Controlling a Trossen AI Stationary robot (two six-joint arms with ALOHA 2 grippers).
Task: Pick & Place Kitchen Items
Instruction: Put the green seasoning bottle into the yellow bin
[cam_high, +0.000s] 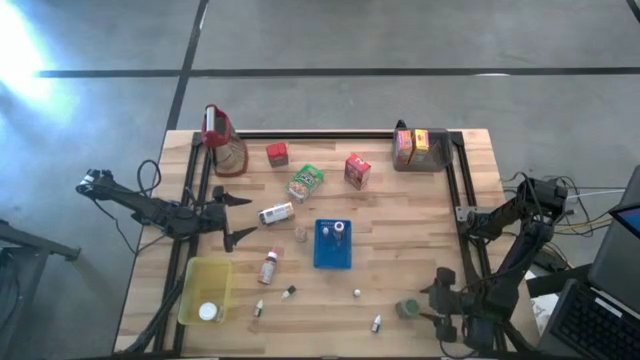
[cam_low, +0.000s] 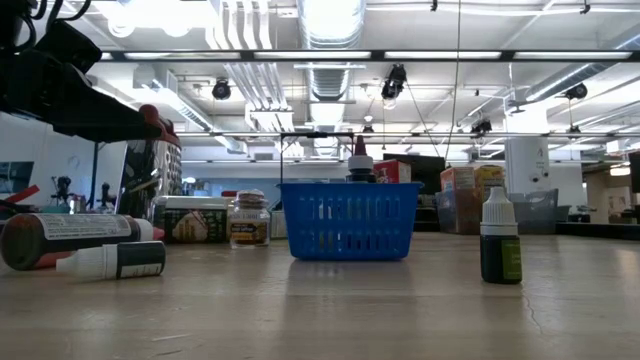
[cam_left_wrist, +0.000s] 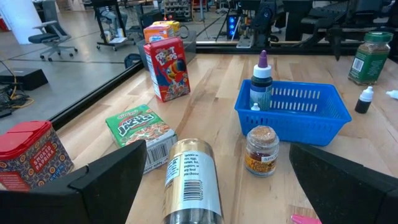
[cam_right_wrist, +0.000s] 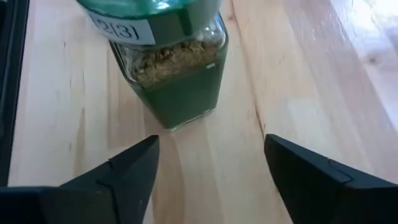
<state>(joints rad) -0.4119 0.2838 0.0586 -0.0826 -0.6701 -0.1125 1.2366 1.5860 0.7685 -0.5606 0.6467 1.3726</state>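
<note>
The green-lidded spice jar is past the ends of my right gripper's fingers and off-center. Next, I line up and reach around the jar's glass body before I close.
The kitchen items lie spread over the wooden table: a red carton, a green carton, a tin on its side and small bottles near the front edge. A green-lidded spice jar stands upright on the table at the front right. My right gripper is open just short of it, tilted down, with bare wood between its fingers. My left gripper is open at the table's left. The lying tin is just ahead of its fingers and untouched.
A blue perforated basket with a bottle in it stands mid-table. A yellow tub sits at the front left, and a red-topped metal grater at the back left. A clear bin of cartons is at the back right. A small glass jar stands by the basket.
</note>
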